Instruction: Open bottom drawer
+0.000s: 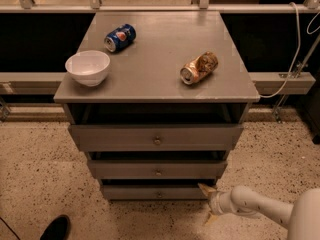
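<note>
My open fingers are above and below the end of the bottom drawer's front point(196, 193), so the gripper should keep going toward the drawer and close on its edge point(194, 188).
The grey cabinet has three drawers stacked under its top. The bottom drawer point(156, 192) is the slimmest grey front, with a small round knob point(159, 194) at its centre. It sits close to the floor, with a dark gap above it. My gripper point(207, 203) is at the lower right, just off the bottom drawer's right end, near the floor. One cream fingertip point(204, 188) points up toward the drawer's corner and the other reaches down toward the floor, so the fingers stand apart and hold nothing. The white arm point(260, 208) runs off to the right.
On the cabinet top point(160, 59) stand a white bowl point(87, 67), a blue can point(120, 37) on its side and a crushed brown can point(199, 68). The middle drawer point(157, 170) and top drawer point(156, 137) lie above. A dark shoe point(55, 228) is at the lower left on the speckled floor.
</note>
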Action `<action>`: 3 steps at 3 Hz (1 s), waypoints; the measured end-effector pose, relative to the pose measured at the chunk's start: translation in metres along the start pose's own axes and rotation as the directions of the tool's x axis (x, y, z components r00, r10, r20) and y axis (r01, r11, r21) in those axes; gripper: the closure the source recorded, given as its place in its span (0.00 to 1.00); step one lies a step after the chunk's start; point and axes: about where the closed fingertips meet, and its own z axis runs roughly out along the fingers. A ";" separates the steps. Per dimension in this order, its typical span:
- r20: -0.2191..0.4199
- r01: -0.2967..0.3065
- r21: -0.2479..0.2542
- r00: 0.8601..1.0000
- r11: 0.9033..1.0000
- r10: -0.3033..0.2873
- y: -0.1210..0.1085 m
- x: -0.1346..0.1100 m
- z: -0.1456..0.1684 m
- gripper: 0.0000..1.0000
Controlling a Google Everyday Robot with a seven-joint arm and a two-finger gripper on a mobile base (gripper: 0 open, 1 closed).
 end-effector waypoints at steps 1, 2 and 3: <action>-0.006 0.003 0.008 1.000 1.000 -0.003 -0.024 0.014 0.012 0.00; -0.020 -0.003 0.022 1.000 1.000 0.003 -0.035 0.027 0.031 0.00; -0.038 -0.012 0.035 0.999 0.999 0.014 -0.038 0.036 0.049 0.00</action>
